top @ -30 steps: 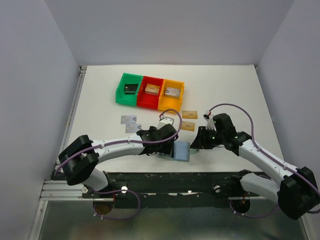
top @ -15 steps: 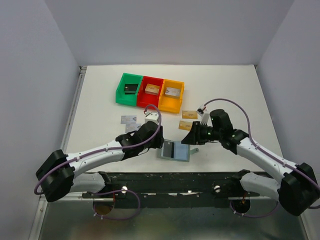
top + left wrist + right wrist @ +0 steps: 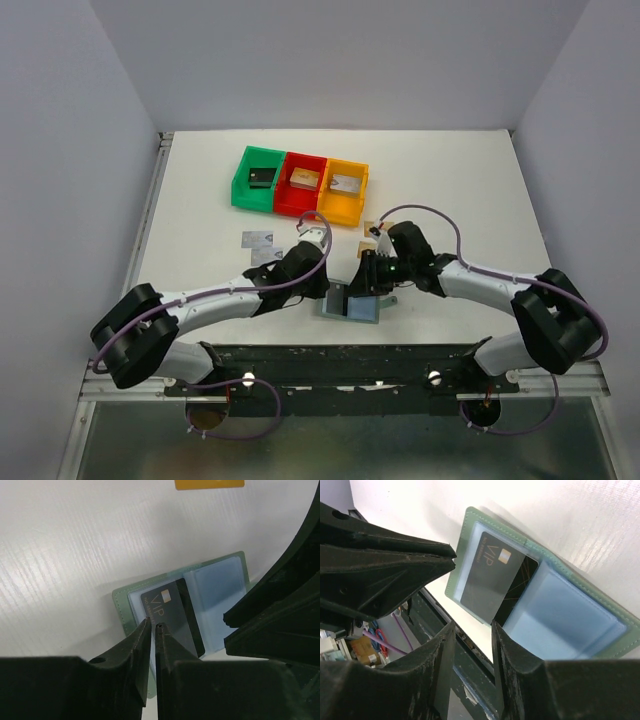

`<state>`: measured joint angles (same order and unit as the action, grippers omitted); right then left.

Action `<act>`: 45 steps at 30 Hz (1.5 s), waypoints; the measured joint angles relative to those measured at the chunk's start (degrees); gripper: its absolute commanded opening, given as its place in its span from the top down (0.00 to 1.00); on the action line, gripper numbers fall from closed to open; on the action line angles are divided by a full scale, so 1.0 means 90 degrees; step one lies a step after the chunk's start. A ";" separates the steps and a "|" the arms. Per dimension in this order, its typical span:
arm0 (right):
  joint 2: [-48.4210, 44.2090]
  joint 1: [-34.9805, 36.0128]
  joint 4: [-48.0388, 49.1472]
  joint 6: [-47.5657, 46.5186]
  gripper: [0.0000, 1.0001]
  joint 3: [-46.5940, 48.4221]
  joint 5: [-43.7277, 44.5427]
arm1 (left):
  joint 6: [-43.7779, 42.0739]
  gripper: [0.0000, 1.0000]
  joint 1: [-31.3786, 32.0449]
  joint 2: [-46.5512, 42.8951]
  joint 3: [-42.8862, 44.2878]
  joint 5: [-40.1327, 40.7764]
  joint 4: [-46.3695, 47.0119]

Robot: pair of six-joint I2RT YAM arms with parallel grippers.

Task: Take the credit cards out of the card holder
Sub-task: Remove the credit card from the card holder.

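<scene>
The black card's end [image 3: 519, 588] sticks out of its pocket next to the open fingers of my right gripper. I keep moving in until the fingers close on that end [image 3: 506, 611].
The card holder [image 3: 362, 309] [image 3: 120, 609] [image 3: 470, 517] lies open near the table's front edge, pale blue pockets up. A black credit card marked VIP [image 3: 172, 615] [image 3: 492, 572] sits in its left pocket, with one end poking out toward the fold. My left gripper [image 3: 323, 286] [image 3: 152, 625] has its fingers almost together, only a thin slit between them. Its tips rest at the card's corner by the holder's left edge, and whether they pinch anything is unclear. My right gripper [image 3: 364, 279] [image 3: 472, 630] hangs open over the holder's near edge, holding nothing.
Two silvery cards [image 3: 260, 238] lie left of the arms. Tan-gold cards [image 3: 378, 229] [image 3: 210, 484] lie behind the right wrist. Green [image 3: 240, 185], red [image 3: 300, 207] and orange [image 3: 342, 210] bins stand in a row at the back, each with a card inside. The table's front edge [image 3: 470, 640] runs just below the holder.
The card holder stayed lying open. The left jaws narrowed from wide to a thin slit at its left edge. The right gripper slid left over it.
</scene>
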<state>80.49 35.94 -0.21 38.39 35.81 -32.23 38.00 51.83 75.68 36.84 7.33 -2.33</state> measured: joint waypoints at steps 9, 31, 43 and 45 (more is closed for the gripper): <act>0.0733 0.0000 0.0284 0.0095 0.55 0.0056 0.0002 | 0.0073 0.82 -0.0002 0.0330 -0.0087 -0.0061 0.0058; 0.1404 0.0112 0.0843 0.0430 0.58 0.0148 -0.0002 | 0.0321 0.87 -0.0002 0.0500 -0.0542 -0.0066 0.0408; 0.1455 0.0163 0.0967 0.0593 0.60 0.0146 -0.0002 | 0.0427 0.91 -0.0015 0.0476 -0.0695 -0.0070 0.0678; 0.1491 0.0163 0.1010 0.0622 0.59 0.0141 -0.0002 | 0.0435 0.91 -0.0015 0.0454 -0.0736 -0.0070 0.0729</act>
<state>93.91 37.41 8.88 43.99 37.08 -32.25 41.91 51.70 79.77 30.22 6.70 4.23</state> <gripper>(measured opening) 0.390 0.101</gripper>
